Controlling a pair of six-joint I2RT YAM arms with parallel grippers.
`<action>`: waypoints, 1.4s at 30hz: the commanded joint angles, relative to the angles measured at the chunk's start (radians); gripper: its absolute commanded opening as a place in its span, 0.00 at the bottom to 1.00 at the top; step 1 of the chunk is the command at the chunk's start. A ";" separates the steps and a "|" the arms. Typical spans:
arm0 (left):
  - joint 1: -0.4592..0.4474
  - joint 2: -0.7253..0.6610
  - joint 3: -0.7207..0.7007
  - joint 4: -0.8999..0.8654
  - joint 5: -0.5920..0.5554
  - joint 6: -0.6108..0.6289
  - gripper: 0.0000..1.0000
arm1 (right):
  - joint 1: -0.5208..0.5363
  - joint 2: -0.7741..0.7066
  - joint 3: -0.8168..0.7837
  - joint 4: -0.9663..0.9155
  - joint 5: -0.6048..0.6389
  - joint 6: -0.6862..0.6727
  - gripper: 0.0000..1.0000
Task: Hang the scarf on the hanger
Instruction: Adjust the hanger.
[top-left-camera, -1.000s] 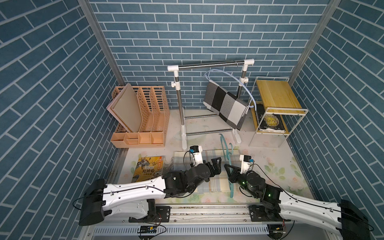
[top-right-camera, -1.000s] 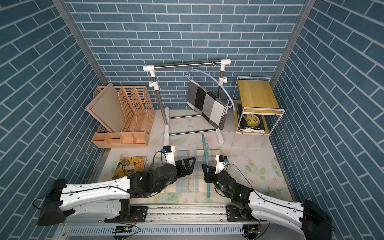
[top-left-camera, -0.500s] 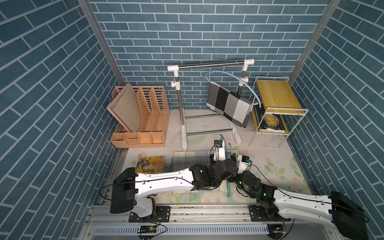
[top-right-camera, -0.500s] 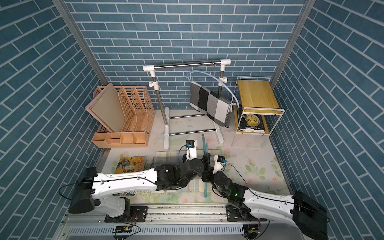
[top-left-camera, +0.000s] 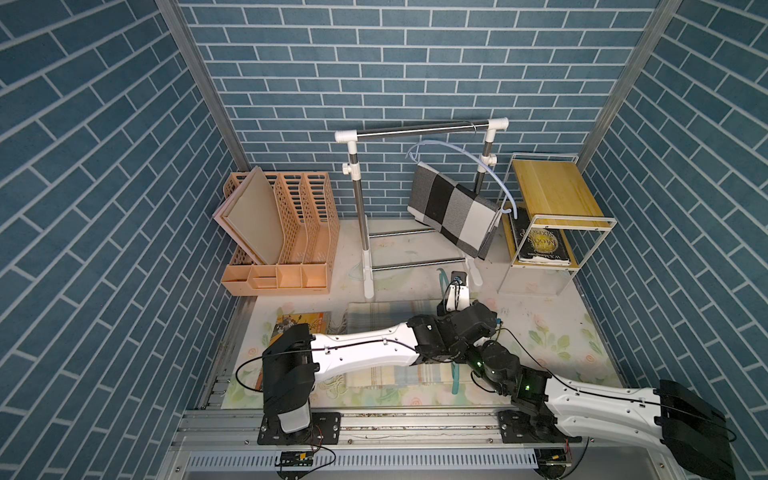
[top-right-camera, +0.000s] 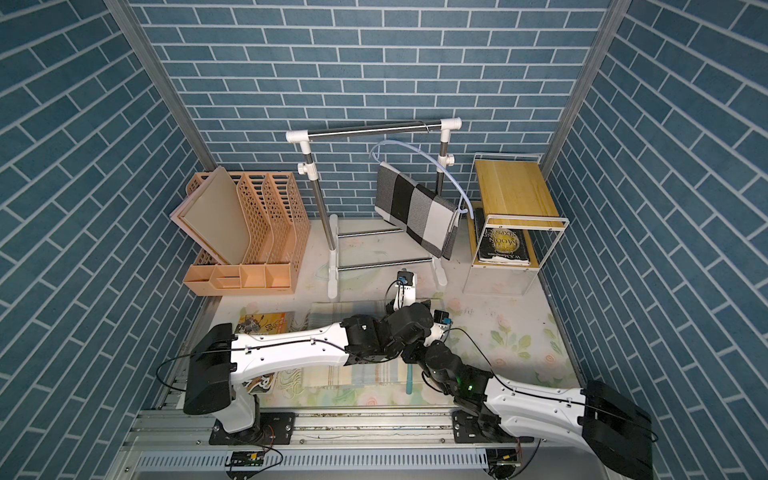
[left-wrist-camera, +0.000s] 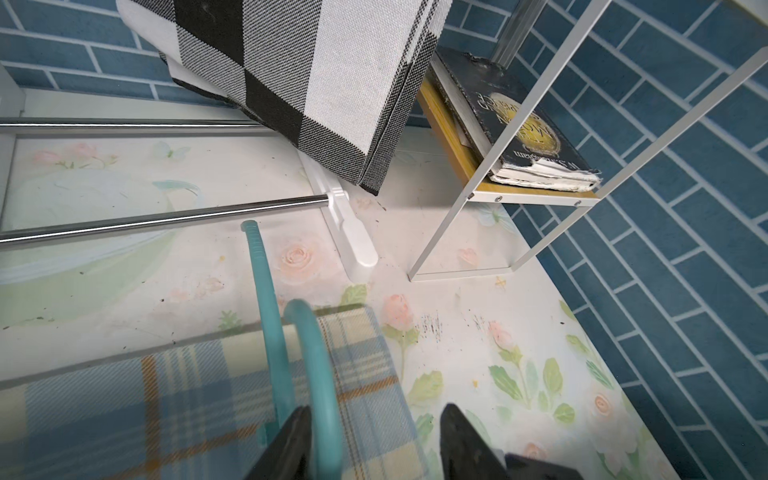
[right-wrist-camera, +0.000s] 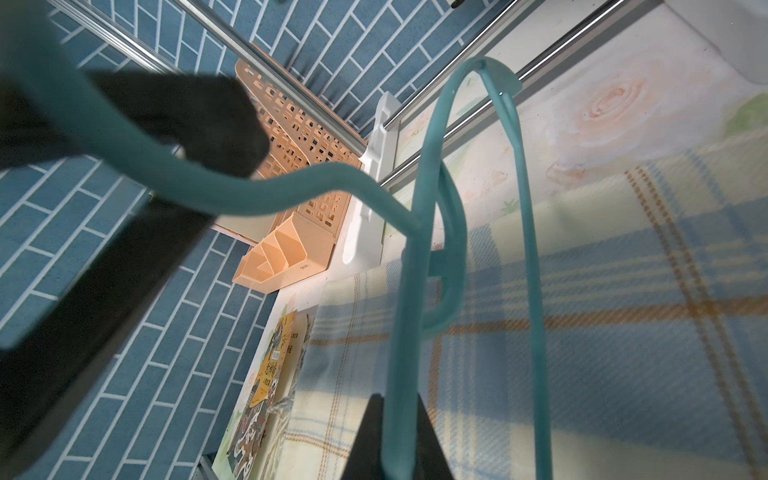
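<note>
Next, I take the hanger's hook (right-wrist-camera: 324, 177) with my left gripper, so my right gripper, holding the hanger over the scarf's end (left-wrist-camera: 388, 388), is freed to fold that end through.
The pale blue and yellow plaid scarf (top-left-camera: 386, 320) (left-wrist-camera: 166, 407) lies flat on the table in front of both arms. The teal hanger (right-wrist-camera: 409, 291) stands over its right end, and my right gripper (right-wrist-camera: 392, 405) is shut on one of its bars. My left gripper (left-wrist-camera: 374, 415) has reached across the scarf. Its jaws stand apart around the hanger's curved hook (left-wrist-camera: 320, 365), which touches one finger only. In the right wrist view the left fingers (right-wrist-camera: 199, 120) show dark on either side of that hook. Both top views show only short bits of the hanger (top-right-camera: 409, 380) under the arms.
A clothes rack (top-left-camera: 419, 129) stands at the back with a black and white checked cloth (top-left-camera: 453, 212) on a pale hanger. A peach file organiser (top-left-camera: 282, 232) is back left, a wire shelf (top-left-camera: 552, 187) with a book back right. A comic book (top-left-camera: 303, 324) lies left of the scarf.
My left arm has swung right across the scarf to the hanger, and its jaws have narrowed around the hook. The right gripper has kept its hold on the hanger.
</note>
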 joint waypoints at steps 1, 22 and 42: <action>0.008 0.018 0.034 -0.078 -0.031 0.012 0.40 | 0.008 0.004 0.034 0.015 0.018 0.004 0.00; 0.057 -0.178 -0.194 0.003 -0.041 0.029 0.00 | -0.051 -0.137 0.267 -0.542 -0.187 -0.176 0.97; 0.111 -0.591 -0.756 0.352 0.005 -0.051 0.00 | -0.646 -0.018 0.355 -0.853 -0.501 -0.331 0.84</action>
